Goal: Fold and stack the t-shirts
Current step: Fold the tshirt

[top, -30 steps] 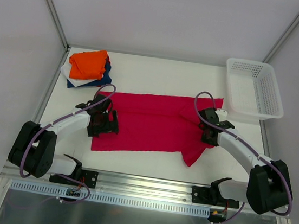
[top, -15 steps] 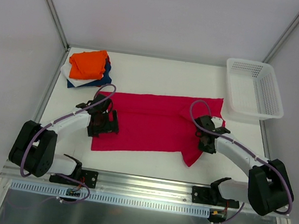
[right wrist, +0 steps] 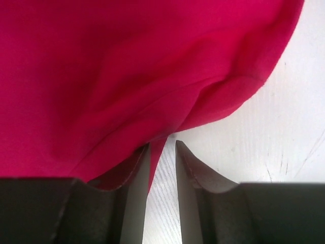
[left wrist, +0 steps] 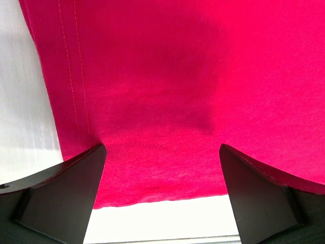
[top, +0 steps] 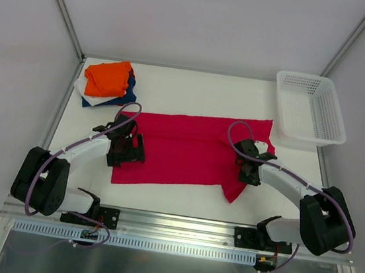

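Note:
The crimson-red t-shirt's bunched edge is next to the gap in my right gripper's fingers (right wrist: pixel 165 160), so I should open them and move over that bunched edge (right wrist: pixel 152 124) before closing.
A crimson-red t-shirt (top: pixel 181 149) lies spread flat across the middle of the table. My left gripper (top: pixel 128 148) rests low over its left end, jaws wide open. In the left wrist view the left gripper (left wrist: pixel 161 147) straddles the shirt's near hem (left wrist: pixel 162 195) with nothing pinched. My right gripper (top: pixel 250 173) sits at the shirt's right side by the sleeve. In the right wrist view the right gripper (right wrist: pixel 162 143) is open only a narrow gap, with bunched red cloth (right wrist: pixel 127 66) beneath and beside its left finger and white table showing between the jaws. A stack of folded t-shirts (top: pixel 107 81), orange on top of navy and white, sits at the back left.
A white mesh basket (top: pixel 309 112) stands at the back right, close to the shirt's far right corner. Metal frame posts rise at both back corners. The aluminium rail with the arm bases (top: pixel 178 229) runs along the near edge.
My right gripper has slid a little left and nearer along the shirt's right side, and the cloth there has bunched. The left arm has stayed still.

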Controlling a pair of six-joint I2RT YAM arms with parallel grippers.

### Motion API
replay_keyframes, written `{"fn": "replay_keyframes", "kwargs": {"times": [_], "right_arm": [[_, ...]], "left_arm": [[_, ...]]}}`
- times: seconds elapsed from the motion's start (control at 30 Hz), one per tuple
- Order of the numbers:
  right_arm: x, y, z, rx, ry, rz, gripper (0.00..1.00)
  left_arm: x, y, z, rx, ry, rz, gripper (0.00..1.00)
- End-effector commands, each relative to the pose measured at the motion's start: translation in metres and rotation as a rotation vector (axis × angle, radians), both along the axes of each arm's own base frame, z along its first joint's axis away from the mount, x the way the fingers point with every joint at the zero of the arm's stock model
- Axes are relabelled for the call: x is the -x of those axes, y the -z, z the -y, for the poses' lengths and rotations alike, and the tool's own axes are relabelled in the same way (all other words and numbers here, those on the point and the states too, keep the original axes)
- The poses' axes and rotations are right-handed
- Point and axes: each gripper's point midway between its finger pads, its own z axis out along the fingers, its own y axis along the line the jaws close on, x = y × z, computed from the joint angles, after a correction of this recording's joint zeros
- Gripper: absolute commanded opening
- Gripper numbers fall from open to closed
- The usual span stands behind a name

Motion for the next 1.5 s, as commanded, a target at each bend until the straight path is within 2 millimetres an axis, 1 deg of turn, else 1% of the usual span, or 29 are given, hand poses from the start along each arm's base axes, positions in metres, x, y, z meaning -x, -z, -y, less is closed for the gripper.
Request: {"fn": "replay_keyframes", "kwargs": {"times": [0.0,0.1,0.17,0.27,0.3,0.37,0.4,0.43,0.57,0.6,0.67,0.77,0.87,0.93,1.0,1.07,1.1,1.23,1.33,1.43,1.47], "right_arm": [[-0.016,-0.008,-0.015,-0.042,0.000,0.041,0.30],[-0.016,-0.002,-0.018,-0.046,-0.004,0.028,0.30],[-0.014,0.001,-0.019,-0.043,-0.009,0.018,0.27],[-0.014,0.000,-0.021,-0.040,-0.018,0.021,0.20],[-0.014,0.001,-0.021,-0.041,-0.016,0.021,0.14],[-0.014,0.001,-0.021,-0.040,-0.018,0.017,0.07],[-0.015,0.001,-0.021,-0.042,-0.018,0.021,0.01],[-0.014,0.001,-0.021,-0.042,-0.018,0.020,0.00],[-0.014,0.001,-0.022,-0.045,-0.020,0.020,0.00],[-0.013,0.001,-0.023,-0.053,-0.023,0.016,0.06],[-0.012,0.000,-0.026,-0.068,-0.023,0.018,0.24],[-0.008,0.000,-0.031,-0.089,-0.029,0.023,0.33],[-0.008,-0.004,-0.032,-0.094,-0.031,0.033,0.40],[-0.007,-0.005,-0.031,-0.097,-0.030,0.037,0.41],[-0.002,-0.002,-0.032,-0.117,-0.018,0.044,0.38],[0.001,0.000,-0.039,-0.172,-0.001,0.065,0.37],[0.009,0.008,-0.037,-0.171,0.006,0.051,0.36],[0.018,0.015,-0.038,-0.175,0.021,0.056,0.33],[0.023,0.017,-0.040,-0.173,0.016,0.048,0.33],[0.023,0.017,-0.041,-0.154,0.011,0.048,0.32],[0.023,0.017,-0.041,-0.146,0.006,0.045,0.26]], "left_arm": [[-0.002,-0.003,0.000,-0.019,0.023,0.006,0.97],[0.000,-0.002,0.000,-0.018,0.025,0.005,0.96],[0.000,-0.003,0.000,-0.016,0.025,0.011,0.96],[0.001,-0.003,-0.001,-0.017,0.026,0.011,0.96],[0.001,-0.004,0.000,-0.015,0.025,0.014,0.96],[0.001,-0.005,0.000,-0.012,0.025,0.014,0.96],[0.001,-0.004,0.000,-0.012,0.022,0.011,0.96],[0.002,-0.004,0.000,-0.011,0.022,0.011,0.96],[0.002,-0.005,0.000,-0.009,0.021,0.013,0.96],[0.003,-0.004,0.000,-0.009,0.023,0.010,0.96],[0.003,-0.004,0.000,-0.007,0.020,0.009,0.96],[0.003,-0.003,0.000,-0.009,0.022,0.005,0.96],[0.003,-0.002,0.000,-0.012,0.026,0.001,0.96],[0.003,-0.003,0.000,-0.013,0.030,0.005,0.96],[0.003,-0.004,0.000,-0.012,0.030,0.008,0.96],[0.002,-0.005,0.000,-0.012,0.031,0.011,0.96],[0.002,-0.005,0.000,-0.011,0.033,0.016,0.96],[0.001,-0.006,0.000,-0.011,0.038,0.014,0.96],[0.001,-0.008,0.001,-0.011,0.039,0.016,0.96],[0.000,-0.010,0.001,-0.006,0.032,0.020,0.96],[0.000,-0.011,0.002,-0.004,0.034,0.023,0.96]]}}
